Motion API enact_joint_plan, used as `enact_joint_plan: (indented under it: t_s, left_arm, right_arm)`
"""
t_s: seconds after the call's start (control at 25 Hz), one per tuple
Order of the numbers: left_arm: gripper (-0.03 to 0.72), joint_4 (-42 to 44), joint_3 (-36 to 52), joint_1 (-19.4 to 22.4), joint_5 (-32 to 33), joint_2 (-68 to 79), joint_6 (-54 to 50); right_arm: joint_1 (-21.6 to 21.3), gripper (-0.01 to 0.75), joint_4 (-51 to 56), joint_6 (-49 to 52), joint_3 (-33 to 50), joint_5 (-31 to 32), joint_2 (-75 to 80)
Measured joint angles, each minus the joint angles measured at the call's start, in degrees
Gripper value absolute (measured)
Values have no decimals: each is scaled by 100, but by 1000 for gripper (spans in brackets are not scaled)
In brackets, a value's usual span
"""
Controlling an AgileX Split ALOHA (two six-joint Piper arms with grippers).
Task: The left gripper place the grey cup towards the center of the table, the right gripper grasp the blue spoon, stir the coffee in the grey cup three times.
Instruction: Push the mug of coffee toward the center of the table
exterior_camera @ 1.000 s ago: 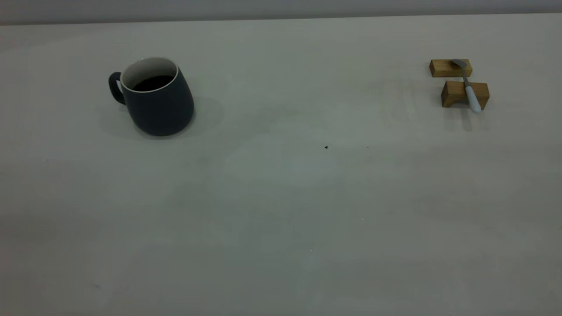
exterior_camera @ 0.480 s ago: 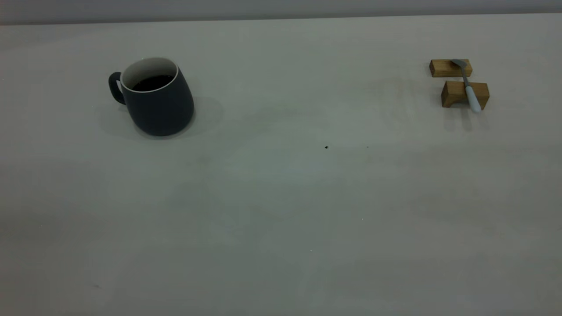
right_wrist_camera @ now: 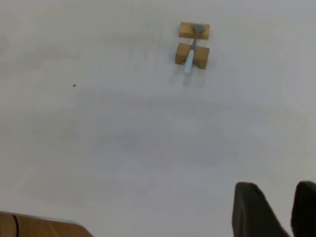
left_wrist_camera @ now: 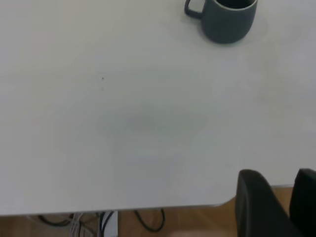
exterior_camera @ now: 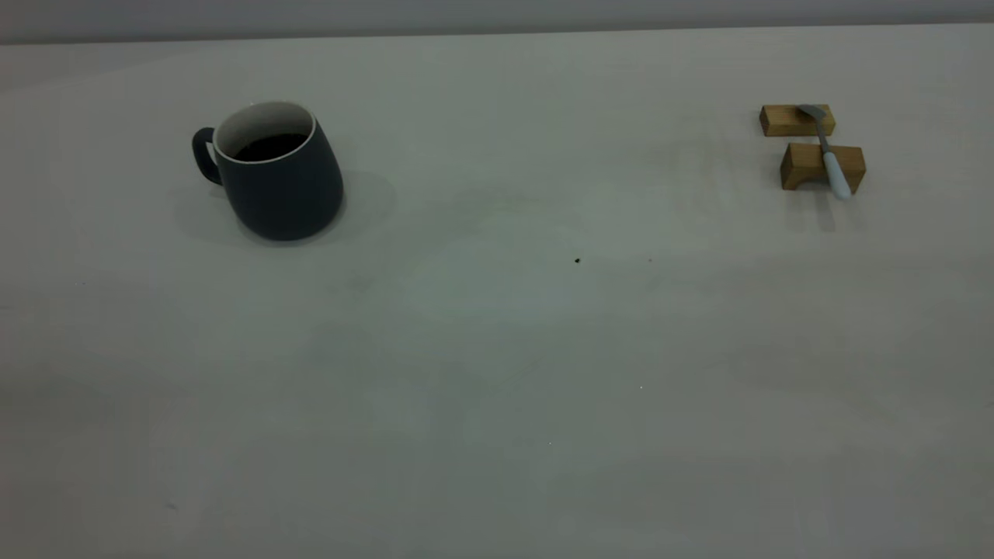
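I can see the grey cup's handle pointing away from the table's center, open space beside it, so my left gripper continues to that handle and closes.
The grey cup stands upright at the table's far left, handle turned outward, with dark coffee inside. The blue spoon lies across two wooden blocks at the far right, its metal bowl on the rear block. Neither gripper appears in the exterior view. In the left wrist view the left gripper hangs over the table's near edge, far from the cup, fingers close together around nothing. The right gripper is likewise held back from the spoon, fingers close together and holding nothing.
Two small wooden blocks carry the spoon. A tiny dark speck marks the middle of the table. The left wrist view shows the table's edge with cables and wooden floor below.
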Motion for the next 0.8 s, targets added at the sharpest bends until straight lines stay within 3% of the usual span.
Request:
enact_joint_plan:
  t_s: [0.16, 0.48, 0.6, 0.8]
  left_arm:
    - [239, 6, -244, 0, -477, 1130, 171]
    - [257, 205, -833, 0, -2218, 4178, 1156]
    - [329, 241, -1212, 0, -2767, 5304, 1914]
    - [513, 235, -2063, 0, -3266, 6981, 3363]
  right_arm:
    - [0, 238, 0, 0, 0, 0, 0]
    - [0, 238, 0, 0, 0, 0, 0]
    - [0, 238, 0, 0, 0, 0, 0]
    - [0, 240, 0, 0, 0, 0, 0]
